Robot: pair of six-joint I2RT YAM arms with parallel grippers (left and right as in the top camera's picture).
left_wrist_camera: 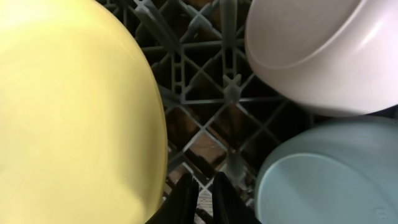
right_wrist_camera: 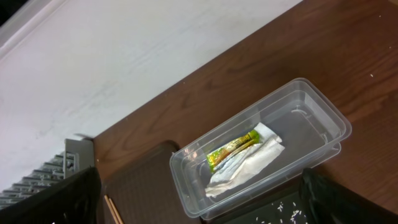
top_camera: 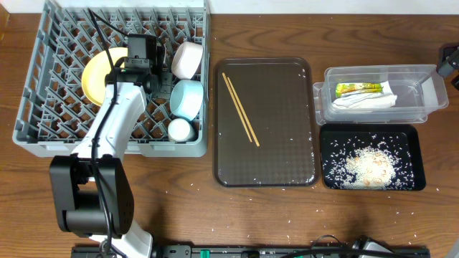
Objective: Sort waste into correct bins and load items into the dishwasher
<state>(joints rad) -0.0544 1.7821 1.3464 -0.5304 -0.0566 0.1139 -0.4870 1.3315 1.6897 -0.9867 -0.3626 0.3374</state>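
The yellow plate (top_camera: 96,80) is leaning a long way from the light blue bowl, so my left gripper should move the plate close beside the bowl (top_camera: 152,112) before it takes the chopsticks.
The grey dish rack (top_camera: 43,107) holds the yellow plate (top_camera: 97,75), white bowl (top_camera: 186,59), light blue bowl (top_camera: 188,98) and small white cup (top_camera: 179,130). My left gripper (top_camera: 152,80) is inside the rack between the plate (left_wrist_camera: 68,112), the white bowl (left_wrist_camera: 317,50) and the blue bowl (left_wrist_camera: 329,174); its fingers (left_wrist_camera: 202,186) are nearly shut and empty. The chopsticks (top_camera: 240,109) lie on the brown tray (top_camera: 287,165). The clear tub (top_camera: 416,93) holds the wrapper (top_camera: 356,89) and the paper (top_camera: 369,102). Rice (top_camera: 369,166) lies in the black tray (top_camera: 409,140). My right gripper (top_camera: 450,61) is open above the tub (right_wrist_camera: 311,118).
Stray rice grains dot the brown tray and the table around it. In the right wrist view the wrapper (right_wrist_camera: 235,148) and paper (right_wrist_camera: 245,167) lie in the tub, with the chopsticks (right_wrist_camera: 112,208) at lower left. A white wall borders the table's far edge.
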